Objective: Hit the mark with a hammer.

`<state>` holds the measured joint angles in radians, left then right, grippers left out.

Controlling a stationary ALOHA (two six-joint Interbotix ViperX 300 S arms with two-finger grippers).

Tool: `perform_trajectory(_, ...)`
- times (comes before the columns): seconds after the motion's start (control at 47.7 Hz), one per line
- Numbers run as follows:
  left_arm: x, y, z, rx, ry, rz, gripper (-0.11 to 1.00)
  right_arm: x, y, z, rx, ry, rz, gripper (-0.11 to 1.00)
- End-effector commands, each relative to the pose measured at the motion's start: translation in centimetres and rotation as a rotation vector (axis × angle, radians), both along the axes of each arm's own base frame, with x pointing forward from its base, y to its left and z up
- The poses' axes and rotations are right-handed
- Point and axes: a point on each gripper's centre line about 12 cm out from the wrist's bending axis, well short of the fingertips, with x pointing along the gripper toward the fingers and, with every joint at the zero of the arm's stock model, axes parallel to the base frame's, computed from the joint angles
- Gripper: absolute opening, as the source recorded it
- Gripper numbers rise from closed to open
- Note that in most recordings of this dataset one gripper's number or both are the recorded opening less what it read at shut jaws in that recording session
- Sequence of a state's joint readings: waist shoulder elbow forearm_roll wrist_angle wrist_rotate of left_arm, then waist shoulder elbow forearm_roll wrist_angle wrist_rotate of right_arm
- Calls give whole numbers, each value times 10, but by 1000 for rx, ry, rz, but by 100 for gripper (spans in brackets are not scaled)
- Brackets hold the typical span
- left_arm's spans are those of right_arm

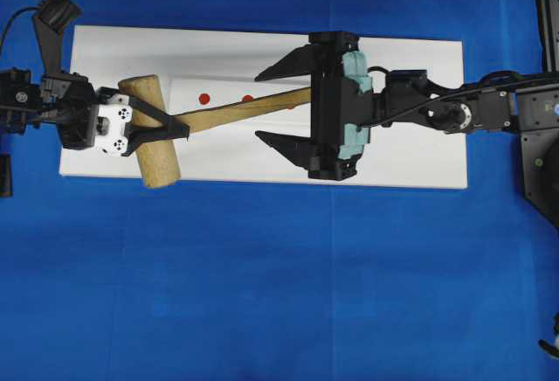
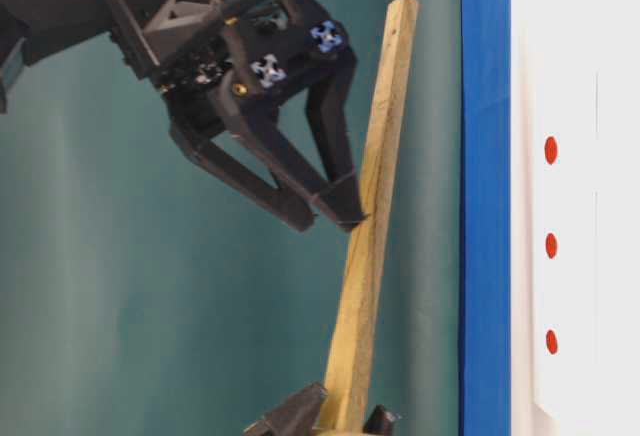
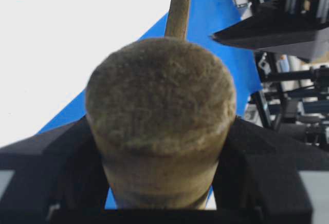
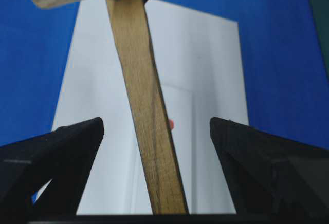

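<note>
The hammer is held by my left gripper where head and handle meet [image 3: 176, 37], so next my right gripper closes on the handle [image 1: 293, 100] and takes over before hitting the mark.
The wooden hammer [image 1: 155, 136] is held over the left end of the white board [image 1: 402, 136]. My left gripper [image 1: 179, 128] is shut on it where head and handle meet. The head [image 3: 159, 100] fills the left wrist view between the black fingers [image 3: 36, 167]. Its handle [image 2: 365, 226] slants down toward its free end. My right gripper [image 1: 279, 106] stands open, its fingers [image 4: 72, 147] on either side of the handle [image 4: 146, 111] without touching it. Red marks [image 1: 203, 98] dot the board in a row; one [image 4: 171, 124] peeks from behind the handle.
A blue cloth [image 1: 262, 294] covers the table around the board. The right arm's base [image 1: 537, 145] stands at the right edge. Both arms reach in over the board from opposite ends.
</note>
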<state>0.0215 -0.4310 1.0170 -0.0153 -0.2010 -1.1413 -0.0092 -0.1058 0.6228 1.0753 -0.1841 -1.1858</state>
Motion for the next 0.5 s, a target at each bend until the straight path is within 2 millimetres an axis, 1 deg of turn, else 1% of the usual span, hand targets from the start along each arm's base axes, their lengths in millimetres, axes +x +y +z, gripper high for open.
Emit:
perform_trajectory(0.0,6,-5,24,4,-86,-19,45,3,0,3,-5,-8,2,88)
perform_trajectory(0.063,6,-8,27,5,-98,-31,45,5,1,-2,-4,5,4,88)
perform_trajectory(0.189,6,-11,27,3,-98,-40,45,6,-1,-4,-9,7,-4,86)
perform_trajectory(0.251,6,-13,27,3,-98,-44,45,6,-3,-4,-11,6,-6,81)
perform_trajectory(0.335,6,-13,28,3,-101,-47,45,6,-3,-4,-11,10,-2,58)
perform_trajectory(0.377,6,-13,28,3,-100,-47,45,6,-2,-4,-8,13,3,45)
perform_trajectory(0.398,6,-13,28,4,-100,-48,45,6,-2,-5,-6,16,6,37)
perform_trajectory(0.482,6,-14,28,5,-101,-50,45,6,0,-6,4,25,23,16)
